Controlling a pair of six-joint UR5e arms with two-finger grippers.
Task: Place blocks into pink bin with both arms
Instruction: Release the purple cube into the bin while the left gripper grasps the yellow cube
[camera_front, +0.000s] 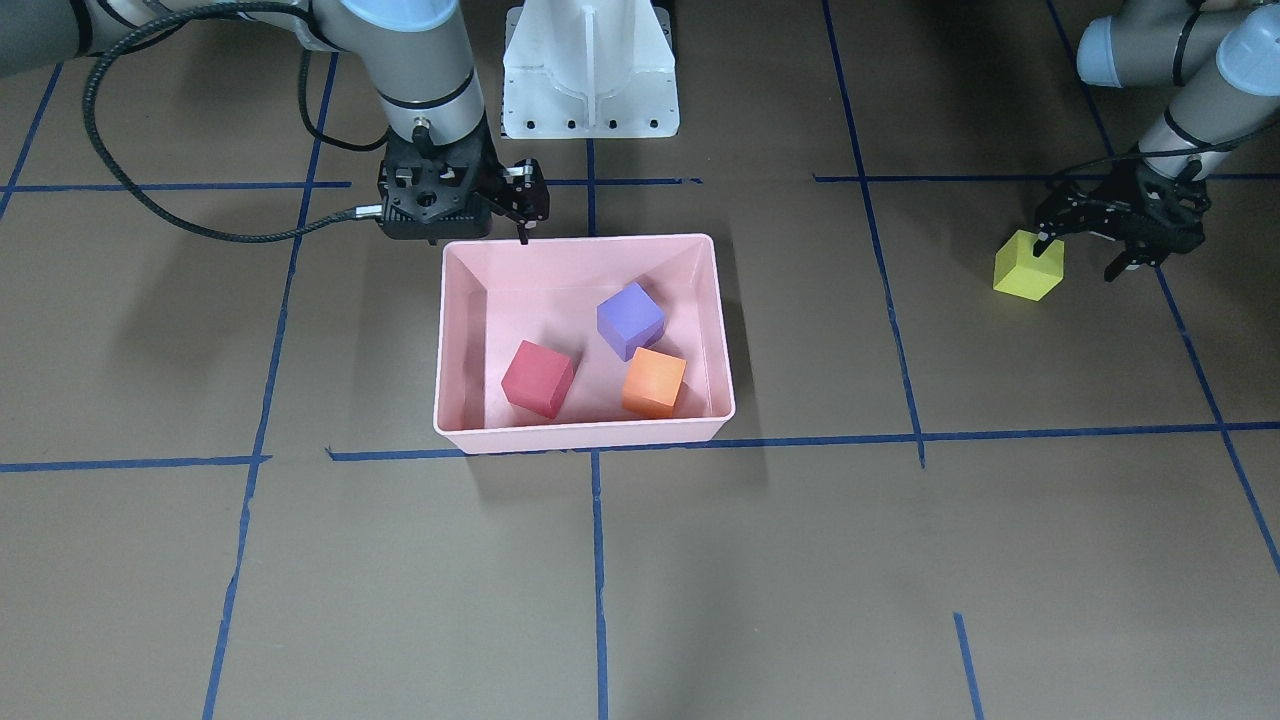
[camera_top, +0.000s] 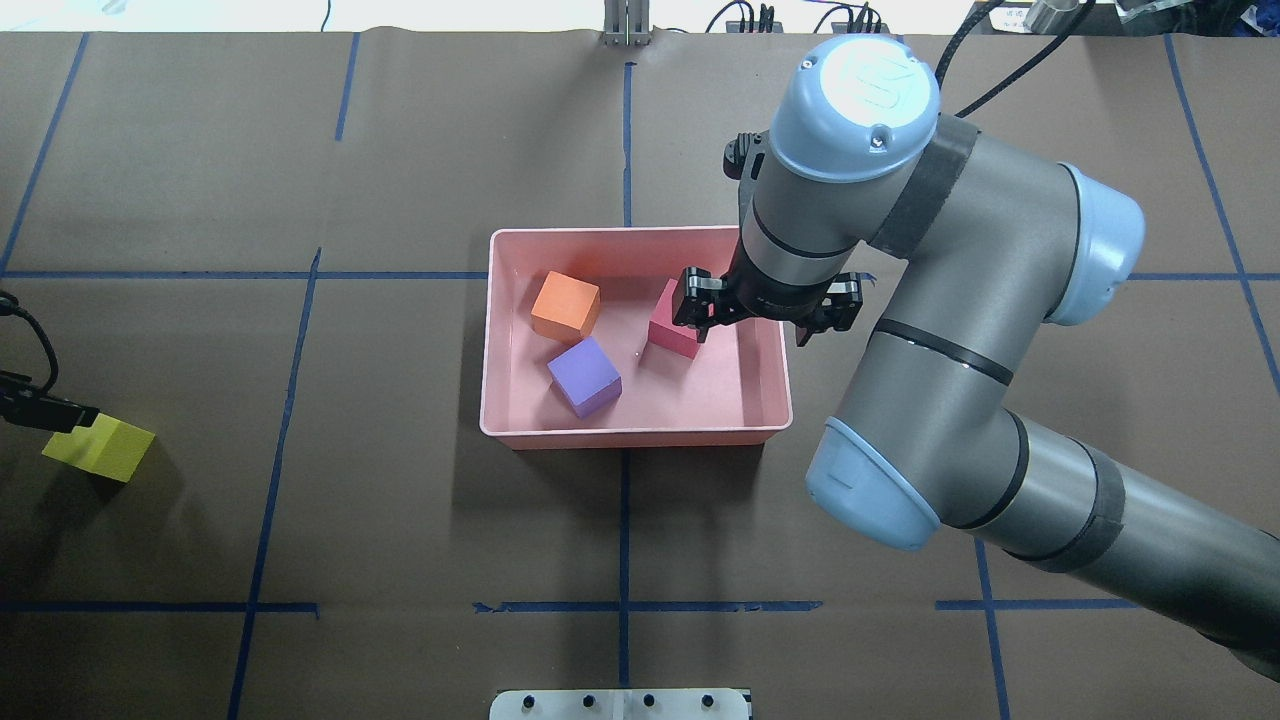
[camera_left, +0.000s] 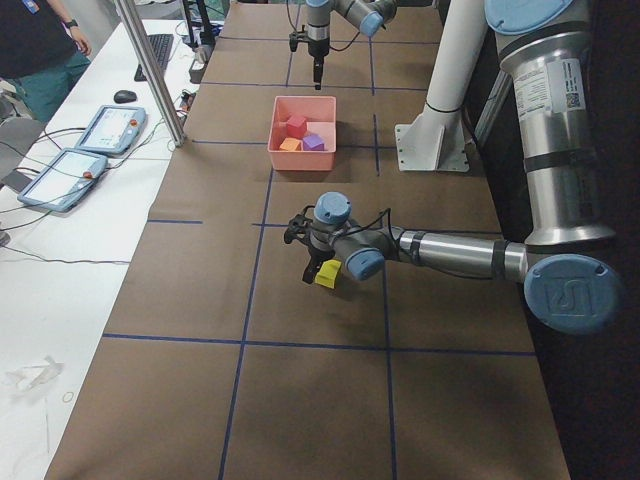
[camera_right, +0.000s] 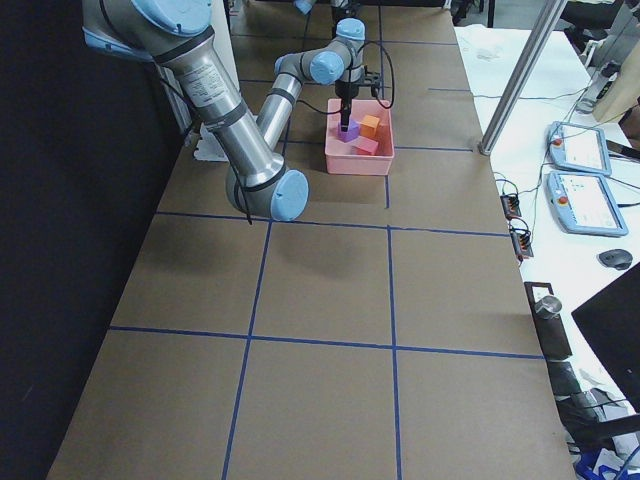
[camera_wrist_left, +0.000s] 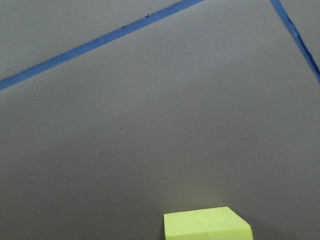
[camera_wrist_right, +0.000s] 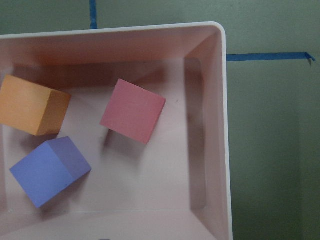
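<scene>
I need to move my empty right gripper out of the way first, because it hangs over the pink bin (camera_front: 513, 286). My left gripper will then take the yellow-green block (camera_front: 1028, 268) there.
The pink bin (camera_front: 580, 435) sits mid-table and holds the red-pink block (camera_front: 538, 378), the purple block (camera_front: 630, 318) and the orange block (camera_front: 654, 382). My right gripper (camera_top: 752, 322) hangs open and empty above the bin's right part, over the red-pink block (camera_top: 668, 332). The right wrist view shows all three blocks lying loose in the bin (camera_wrist_right: 222, 125). The yellow-green block (camera_front: 1025, 268) lies on the table far out on my left. My left gripper (camera_front: 1080, 255) is open low beside it, one finger over the block's edge, not around it. The block shows at the bottom of the left wrist view (camera_wrist_left: 207, 225).
The white pedestal base (camera_front: 590, 70) stands just behind the bin on the robot's side. Blue tape lines (camera_front: 600, 560) grid the brown table. A side table with tablets (camera_left: 100, 130) and a person (camera_left: 40, 40) runs along the far side.
</scene>
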